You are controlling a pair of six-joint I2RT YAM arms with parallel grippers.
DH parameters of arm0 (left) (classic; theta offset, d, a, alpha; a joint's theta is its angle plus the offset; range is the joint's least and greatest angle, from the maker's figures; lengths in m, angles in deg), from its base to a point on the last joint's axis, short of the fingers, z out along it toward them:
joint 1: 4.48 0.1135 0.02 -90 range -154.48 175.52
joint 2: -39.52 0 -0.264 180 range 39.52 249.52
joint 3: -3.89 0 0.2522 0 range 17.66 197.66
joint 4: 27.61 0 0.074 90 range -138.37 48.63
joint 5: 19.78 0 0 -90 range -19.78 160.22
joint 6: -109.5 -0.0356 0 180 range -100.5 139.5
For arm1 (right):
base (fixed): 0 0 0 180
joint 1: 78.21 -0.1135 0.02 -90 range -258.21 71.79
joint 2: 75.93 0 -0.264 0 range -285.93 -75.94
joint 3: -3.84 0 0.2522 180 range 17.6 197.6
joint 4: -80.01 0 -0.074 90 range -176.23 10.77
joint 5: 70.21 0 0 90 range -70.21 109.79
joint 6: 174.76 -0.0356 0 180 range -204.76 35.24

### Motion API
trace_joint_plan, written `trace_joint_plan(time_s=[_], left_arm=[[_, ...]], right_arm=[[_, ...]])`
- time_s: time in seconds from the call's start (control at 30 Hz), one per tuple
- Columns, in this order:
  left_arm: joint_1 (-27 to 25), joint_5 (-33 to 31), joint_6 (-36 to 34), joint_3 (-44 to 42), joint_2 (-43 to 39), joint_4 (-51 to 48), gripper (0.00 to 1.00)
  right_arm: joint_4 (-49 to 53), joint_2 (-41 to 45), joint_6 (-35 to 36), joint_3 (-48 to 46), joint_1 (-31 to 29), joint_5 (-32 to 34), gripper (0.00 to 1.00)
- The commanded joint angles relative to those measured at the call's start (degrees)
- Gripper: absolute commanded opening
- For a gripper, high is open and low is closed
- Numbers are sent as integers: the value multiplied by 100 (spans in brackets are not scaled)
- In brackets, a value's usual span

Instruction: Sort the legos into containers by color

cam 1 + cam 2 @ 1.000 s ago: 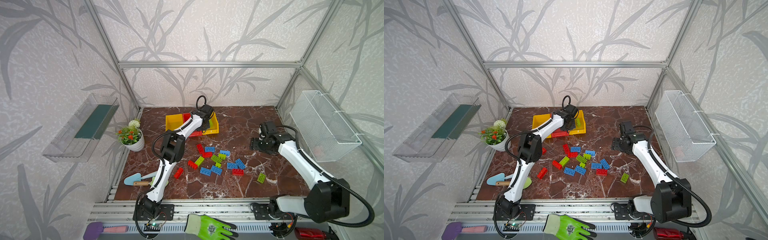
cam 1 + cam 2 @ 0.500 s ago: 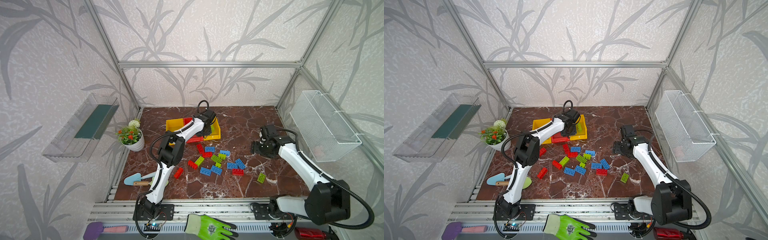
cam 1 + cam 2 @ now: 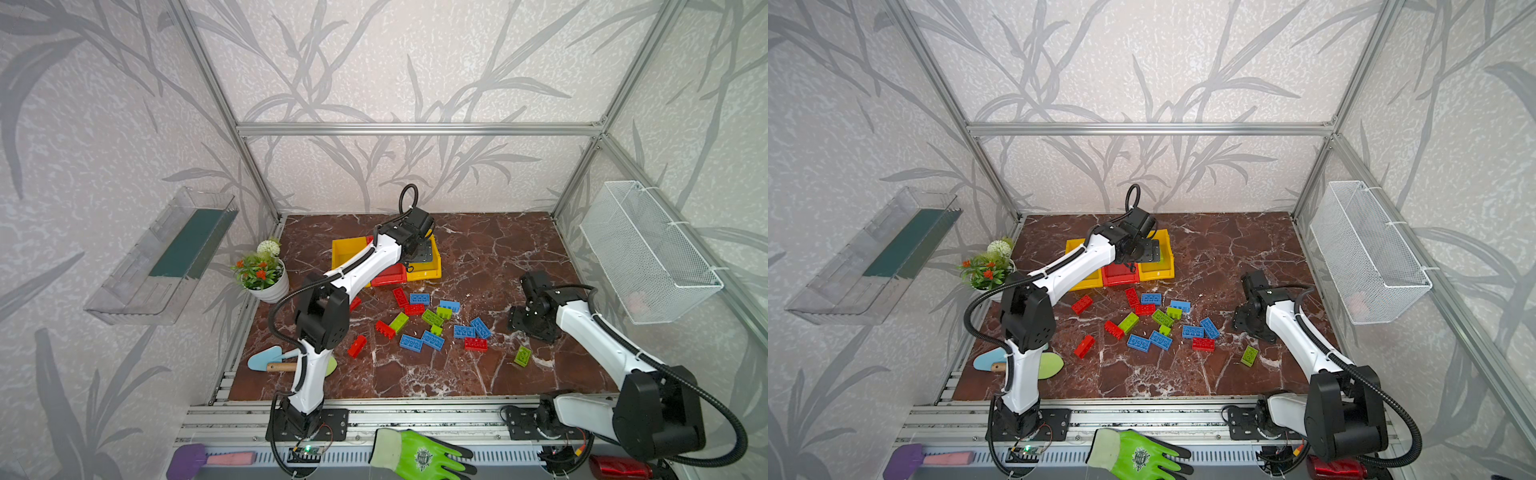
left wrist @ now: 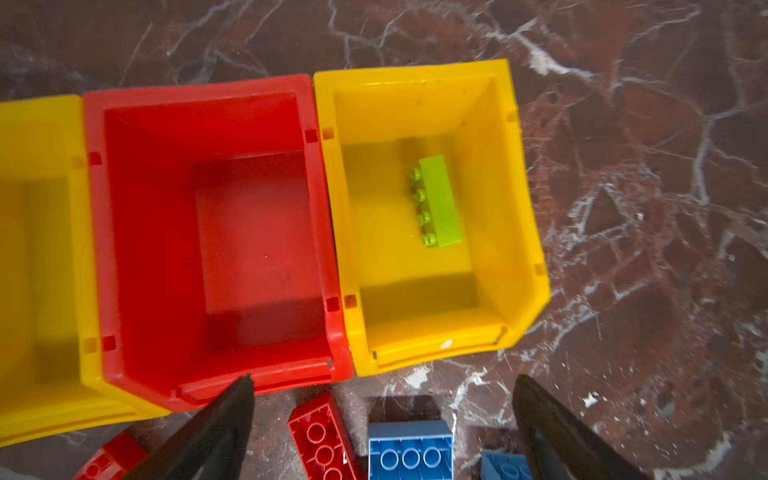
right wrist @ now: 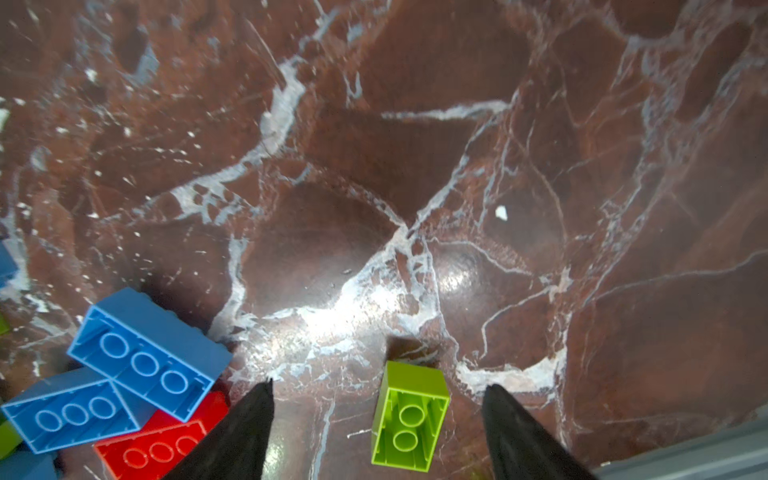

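I should move my left gripper out of the way before my right gripper brings the small green lego (image 3: 1249, 356) to the second yellow bin (image 3: 1160, 269), because my left gripper is hanging over that bin.
Three joined containers stand at the back: a yellow bin (image 3: 344, 249), a red bin (image 4: 216, 232) and a second yellow bin (image 4: 432, 316). One lime green lego (image 4: 438, 201) lies on its side in that second yellow bin. My left gripper (image 4: 382, 384) (image 3: 419, 249) hangs open and empty above the bins' front edge. Loose red, blue and green legos (image 3: 432, 318) are scattered mid-table. My right gripper (image 5: 378, 388) (image 3: 530, 326) is open above the floor, over a lone small green lego (image 5: 409, 415) (image 3: 522, 356) that lies upside down between its fingers' line.
A flower pot (image 3: 266, 276) and a toy shovel (image 3: 270, 359) sit at the left edge. A wire mesh basket (image 3: 648, 253) hangs on the right wall, a clear tray (image 3: 162, 257) on the left wall. A green glove (image 3: 419, 455) lies on the front rail.
My left gripper has gone from shut to open over the bins, and the lime green lego still lies in the yellow bin. My right arm has moved toward the front, nearer the lone green lego.
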Motion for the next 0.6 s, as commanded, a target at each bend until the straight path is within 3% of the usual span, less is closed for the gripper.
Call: trace_joint_plan(time_s=[0.0, 0.13, 0.27, 0.57], left_arm=[[-145, 170, -783, -675, -714, 724, 98], [-148, 711, -1007, -1537, -1412, 1373, 98], [-150, 786, -1111, -2129, -1928, 1723, 98], [-139, 746, -1457, -2320, -2277, 1633, 97]], right_arm=[[218, -6, -395, -220, 28, -188, 78], [65, 52, -629, -535, 30, -344, 76], [-66, -36, -688, -702, 30, -343, 75], [-610, -462, -662, -889, 28, -550, 61]])
